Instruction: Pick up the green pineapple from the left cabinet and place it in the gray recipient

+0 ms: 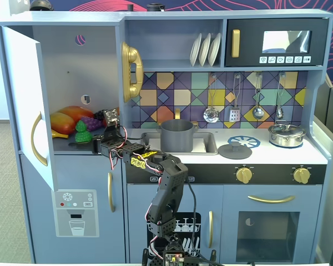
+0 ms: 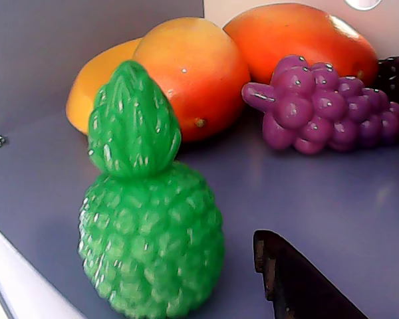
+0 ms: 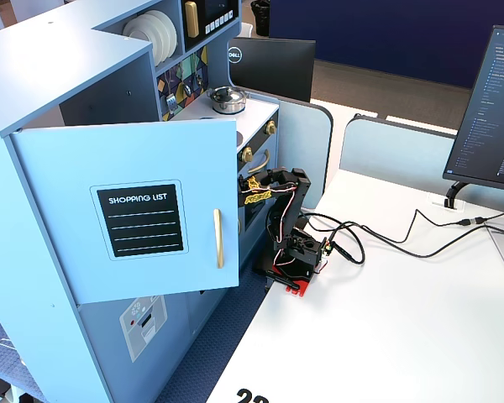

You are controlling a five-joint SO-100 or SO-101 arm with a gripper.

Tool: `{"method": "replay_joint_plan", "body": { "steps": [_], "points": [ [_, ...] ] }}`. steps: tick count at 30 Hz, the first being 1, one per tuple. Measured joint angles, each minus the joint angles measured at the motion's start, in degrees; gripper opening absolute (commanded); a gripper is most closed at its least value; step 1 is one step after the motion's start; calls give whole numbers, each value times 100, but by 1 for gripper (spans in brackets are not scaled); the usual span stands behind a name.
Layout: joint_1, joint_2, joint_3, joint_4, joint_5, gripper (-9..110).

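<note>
The green pineapple [image 1: 82,133] stands upright in front of the purple grape bunch [image 1: 92,124]. I expect the pineapple to come free alone when I lift it.
The green pineapple [image 1: 82,132] stands upright near the front edge of the shelf in the left cabinet [image 1: 66,66], whose door [image 1: 23,105] is swung open. In the wrist view the pineapple [image 2: 149,226] fills the lower left. One dark finger [image 2: 299,282] shows to its right, apart from it; the other finger is out of frame. My gripper [image 1: 92,143] reaches into the cabinet at the pineapple's right side, open and holding nothing. The gray recipient [image 1: 177,136] stands in the sink to the right. In the side fixed view the open door [image 3: 134,218] hides the shelf.
Two orange-yellow mangoes [image 2: 193,73] and a purple grape bunch [image 2: 319,100] lie behind the pineapple. A flat gray lid [image 1: 235,149] and a shiny silver pot [image 1: 287,134] sit on the counter. The arm [image 3: 277,201] stands on a white table.
</note>
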Motion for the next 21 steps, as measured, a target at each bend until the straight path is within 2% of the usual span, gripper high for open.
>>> {"method": "replay_joint_plan", "body": {
  "steps": [9, 10, 13, 21],
  "points": [
    [18, -765, -747, 0, 0, 47],
    [35, -853, -826, 0, 0, 40],
    [62, -1011, -949, 53, -79, 2],
    [-105, -1028, -958, 176, -501, 0]
  ]
}}
